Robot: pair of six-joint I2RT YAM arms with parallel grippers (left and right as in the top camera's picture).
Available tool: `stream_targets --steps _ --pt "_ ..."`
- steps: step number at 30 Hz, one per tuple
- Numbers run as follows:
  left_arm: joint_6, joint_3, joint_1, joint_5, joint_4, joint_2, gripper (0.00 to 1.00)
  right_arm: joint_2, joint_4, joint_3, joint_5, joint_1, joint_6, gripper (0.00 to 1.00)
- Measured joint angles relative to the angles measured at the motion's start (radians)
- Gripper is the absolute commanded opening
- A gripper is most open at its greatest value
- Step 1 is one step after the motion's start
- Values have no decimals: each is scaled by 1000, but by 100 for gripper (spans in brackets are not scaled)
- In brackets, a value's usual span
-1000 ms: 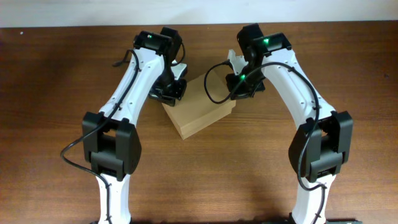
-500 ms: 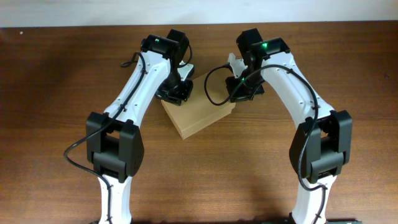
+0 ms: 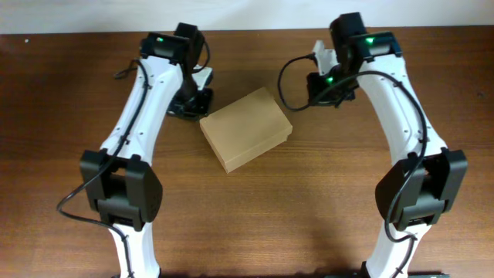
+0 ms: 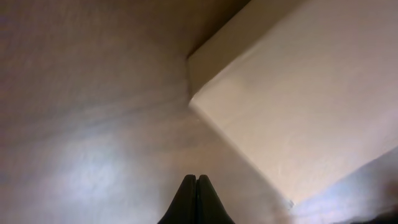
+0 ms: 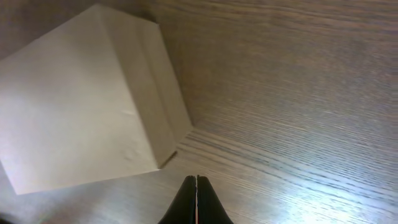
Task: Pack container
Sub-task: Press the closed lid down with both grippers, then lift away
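The box is crooked between my grippers. My left gripper should lightly push its nearest corner, and then my right gripper should lightly push its opposite side, until the box sits straight.
The container is a plain tan cardboard box, lid shut, lying at an angle on the wooden table between the two arms. My left gripper is shut and empty, just left of the box's left corner and apart from it. In the left wrist view the box fills the upper right and the shut fingers point at bare table. My right gripper is shut and empty, to the right of the box's far corner. In the right wrist view the box lies at upper left of the shut fingers.
The brown wooden table stretches all round the box. A pale wall strip runs along the table's far edge. Black cables loop off both wrists near the box.
Both grippers were over the box's top a second ago. They have pulled outward, the left one to the left and the right one to the right and back. The box has not moved.
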Motion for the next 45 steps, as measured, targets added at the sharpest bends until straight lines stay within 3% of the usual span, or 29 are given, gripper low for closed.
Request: stream_targets --steps 11,22,45 --pt "-21 -15 -3 -31 -69 -1 2 0 0 0 6 -7 0 4" --pt "-29 -208 -4 -28 83 -1 2 0 1 0 13 -7 -1 4" --pt "-33 -218 -4 80 344 10 2 0 23 0 19 -7 -1 4"
